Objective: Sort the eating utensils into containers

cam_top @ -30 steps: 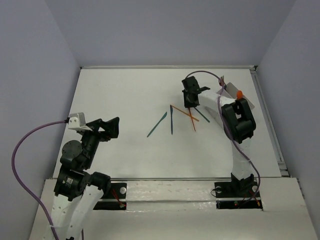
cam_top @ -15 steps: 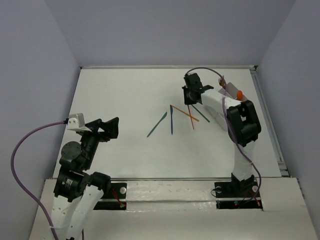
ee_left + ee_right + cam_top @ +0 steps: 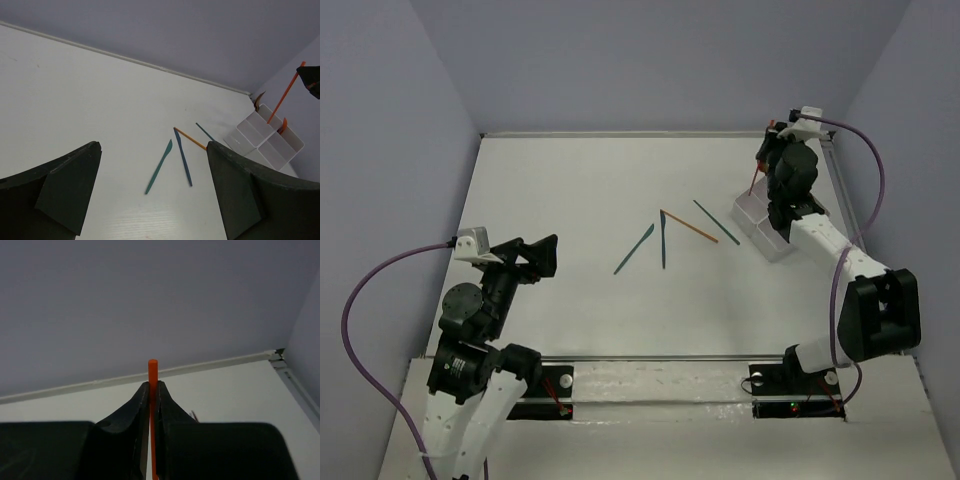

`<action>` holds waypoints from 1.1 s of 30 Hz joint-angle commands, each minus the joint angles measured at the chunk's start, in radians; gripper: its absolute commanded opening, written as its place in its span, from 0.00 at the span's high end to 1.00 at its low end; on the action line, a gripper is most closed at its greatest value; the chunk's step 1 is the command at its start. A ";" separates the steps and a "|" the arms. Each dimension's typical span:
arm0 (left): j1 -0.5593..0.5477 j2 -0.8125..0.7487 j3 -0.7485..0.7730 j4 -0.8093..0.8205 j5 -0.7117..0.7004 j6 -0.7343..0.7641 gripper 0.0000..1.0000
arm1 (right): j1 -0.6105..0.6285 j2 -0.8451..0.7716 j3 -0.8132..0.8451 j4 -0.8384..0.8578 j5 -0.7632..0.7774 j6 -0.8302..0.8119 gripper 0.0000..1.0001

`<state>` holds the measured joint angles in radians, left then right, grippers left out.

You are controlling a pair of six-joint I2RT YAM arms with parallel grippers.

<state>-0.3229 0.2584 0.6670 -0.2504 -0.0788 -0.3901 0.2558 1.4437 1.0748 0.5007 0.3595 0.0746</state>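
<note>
My right gripper should keep moving toward the empty compartment (image 3: pixel 268 113) beside the brownish piece's and let go there, as the orange utensil's lower end (image 3: pixel 269 121) points down into the white divided tray.
My right gripper (image 3: pixel 768 160) is shut on an orange utensil (image 3: pixel 754 183) and holds it nearly upright over the white divided tray (image 3: pixel 756 216) at the far right. The right wrist view shows the jaws pinched on the orange handle (image 3: pixel 153 369). On the table lie a teal knife (image 3: pixel 634 249), a dark teal utensil (image 3: pixel 663 240), an orange utensil (image 3: pixel 688 226) and another teal one (image 3: pixel 716 222). The left wrist view shows the same teal knife (image 3: pixel 160 166), the tray (image 3: pixel 250 131) and the held utensil (image 3: pixel 284 96). My left gripper (image 3: pixel 536 256) is open and empty at the left.
An orange piece (image 3: pixel 284 125) and a brownish piece (image 3: pixel 257 101) stand in the tray's far compartments. Grey walls close in the table on three sides. A purple cable (image 3: pixel 865 170) loops from the right wrist.
My right gripper has lifted one orange utensil out of the cluster and carried it right, from the table's middle to above the tray. The left arm has not moved.
</note>
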 commanded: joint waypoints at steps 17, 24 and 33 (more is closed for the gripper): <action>0.015 0.019 -0.001 0.054 0.013 0.022 0.01 | -0.092 0.257 -0.137 0.739 0.170 -0.306 0.93; 0.015 0.024 -0.001 0.054 0.016 0.023 0.01 | -0.092 0.277 -0.214 0.823 0.194 -0.322 0.93; 0.015 0.019 -0.003 0.059 0.020 0.022 0.01 | -0.092 0.209 -0.285 0.777 0.171 -0.259 0.54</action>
<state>-0.3122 0.2726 0.6670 -0.2504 -0.0765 -0.3859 0.1585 1.7229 0.8078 1.2354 0.5327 -0.2260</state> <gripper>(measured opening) 0.986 0.311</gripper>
